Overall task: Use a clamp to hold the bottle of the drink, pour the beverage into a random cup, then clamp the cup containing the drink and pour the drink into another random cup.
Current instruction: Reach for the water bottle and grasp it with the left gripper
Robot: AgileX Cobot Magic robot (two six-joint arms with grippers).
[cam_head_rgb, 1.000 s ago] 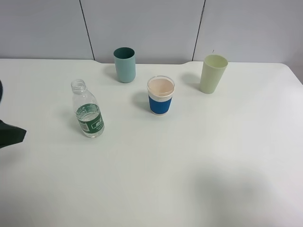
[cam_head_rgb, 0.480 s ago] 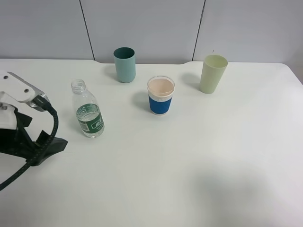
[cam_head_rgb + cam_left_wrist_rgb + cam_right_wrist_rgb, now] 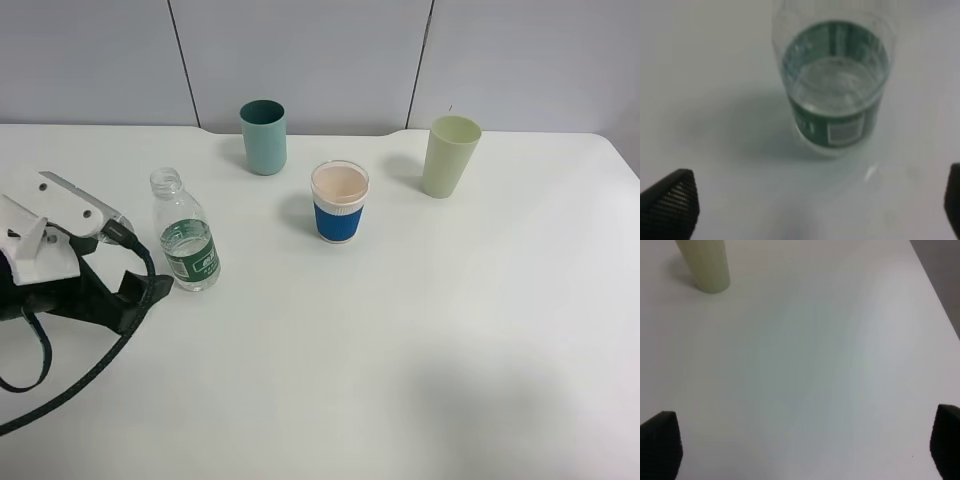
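Observation:
The bottle's narrow opening has its cap off and the bottle's sides look colourless, so the drink will flow out in a thin clear stream when I tilt the bottle.
A clear plastic bottle with a green label, uncapped and part full, stands upright at the table's left. My left gripper is open and empty just left of it, close to its base. In the left wrist view the bottle stands ahead between the wide-apart fingertips, apart from both, and the left gripper holds nothing. A teal cup, a blue-sleeved cup and a pale green cup stand behind. My right gripper is open and empty, out of the exterior view.
The white table meets a grey wall at the back. The right wrist view shows the pale green cup far ahead and the table's right edge. A black cable loops off my left arm.
My left arm has come in from the left edge and moved right toward the bottle, stopping beside it. The bottle and cups have not moved.

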